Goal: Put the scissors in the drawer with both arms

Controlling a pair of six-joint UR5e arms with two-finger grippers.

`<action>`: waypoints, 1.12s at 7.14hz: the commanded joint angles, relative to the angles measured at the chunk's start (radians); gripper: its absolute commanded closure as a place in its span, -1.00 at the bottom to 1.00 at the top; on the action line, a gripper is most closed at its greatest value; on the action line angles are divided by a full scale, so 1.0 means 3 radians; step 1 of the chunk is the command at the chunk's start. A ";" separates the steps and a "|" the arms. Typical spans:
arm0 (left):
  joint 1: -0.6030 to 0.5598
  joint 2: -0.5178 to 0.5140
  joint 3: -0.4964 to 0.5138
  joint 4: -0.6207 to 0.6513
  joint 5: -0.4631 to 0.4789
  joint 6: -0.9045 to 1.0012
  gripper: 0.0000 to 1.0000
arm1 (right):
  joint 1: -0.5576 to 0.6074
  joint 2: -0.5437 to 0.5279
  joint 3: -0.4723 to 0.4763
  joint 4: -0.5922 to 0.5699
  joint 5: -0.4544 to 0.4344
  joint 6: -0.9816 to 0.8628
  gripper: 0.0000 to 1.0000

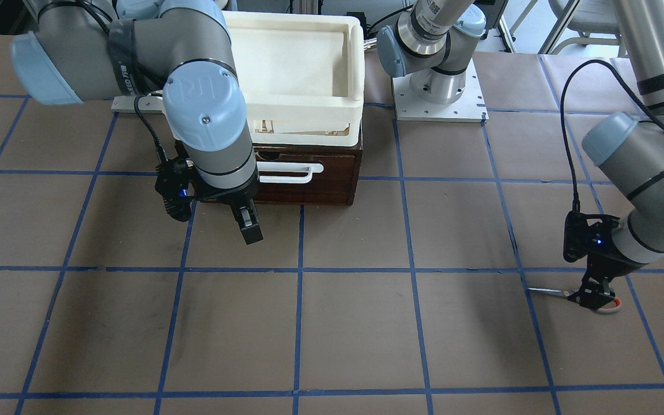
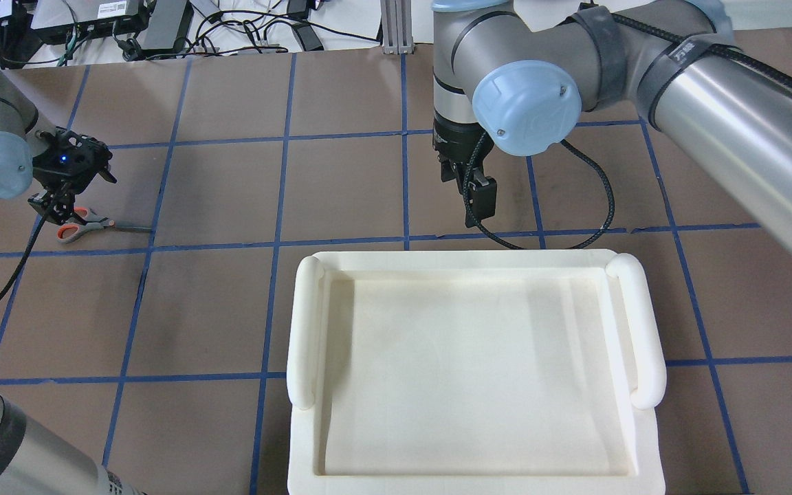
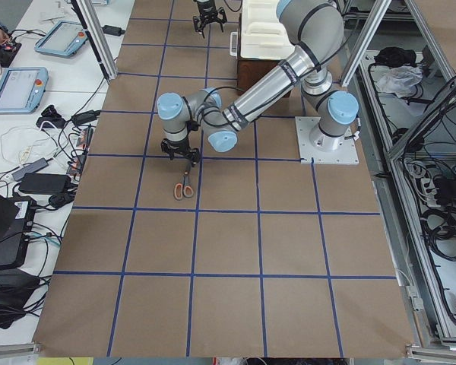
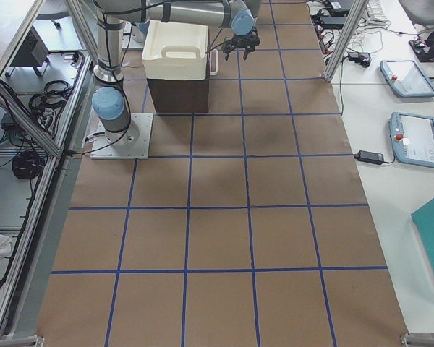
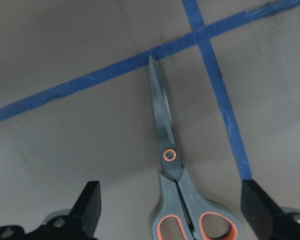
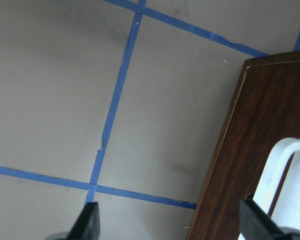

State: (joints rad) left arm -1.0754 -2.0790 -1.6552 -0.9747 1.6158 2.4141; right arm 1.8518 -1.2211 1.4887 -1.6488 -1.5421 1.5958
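Observation:
My left gripper will keep the scissors' blades (image 1: 549, 291) shut and level when I lift and carry them, because both grey handles (image 5: 179, 192) lie together between its fingers.
The scissors (image 5: 171, 167) lie flat on the brown paper with blades closed, grey handles with orange inner loops. They also show at the far left of the overhead view (image 2: 86, 223) and at the right of the front view (image 1: 548, 292). My left gripper (image 5: 172, 200) is open and low over them, its fingers (image 5: 91, 202) apart on either side of the handles. My right gripper (image 1: 245, 229) is open and empty, hanging just in front of the dark brown drawer (image 1: 320, 187), beside its white bar handle (image 1: 289, 172). The drawer front looks pushed in.
A cream-white plastic tray (image 1: 355, 69) sits on top of the drawer's cabinet and hides it in the overhead view (image 2: 303, 330). The left arm's base plate (image 1: 438, 109) stands beside it. Blue tape lines grid the brown paper.

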 commanded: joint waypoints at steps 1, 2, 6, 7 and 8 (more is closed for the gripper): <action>0.0072 -0.0151 -0.0010 0.0190 -0.0002 -0.0019 -1.00 | 0.0030 0.0092 0.0003 0.0020 0.0067 0.0415 -1.00; 0.0072 -0.0157 -0.0010 0.0207 -0.0002 -0.0186 -1.00 | 0.0035 0.0133 0.0003 0.0025 0.0174 0.0595 -1.00; 0.0107 -0.0182 -0.0158 0.0365 -0.0017 -0.0418 -1.00 | 0.0055 0.0138 -0.0003 0.0300 0.0226 0.0704 -1.00; 0.0219 -0.0183 -0.0189 0.0370 -0.0108 -0.0433 -1.00 | 0.0055 0.0148 0.0003 0.0321 0.0221 0.0750 -1.00; 0.0246 -0.0193 -0.0194 0.0370 -0.0200 -0.0448 -1.00 | 0.0060 0.0149 0.0003 0.0412 0.0226 0.0780 -1.00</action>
State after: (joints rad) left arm -1.0187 -2.1337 -1.7059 -0.8659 1.5843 2.2857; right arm 1.8683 -1.1775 1.4889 -1.5506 -1.4749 1.8183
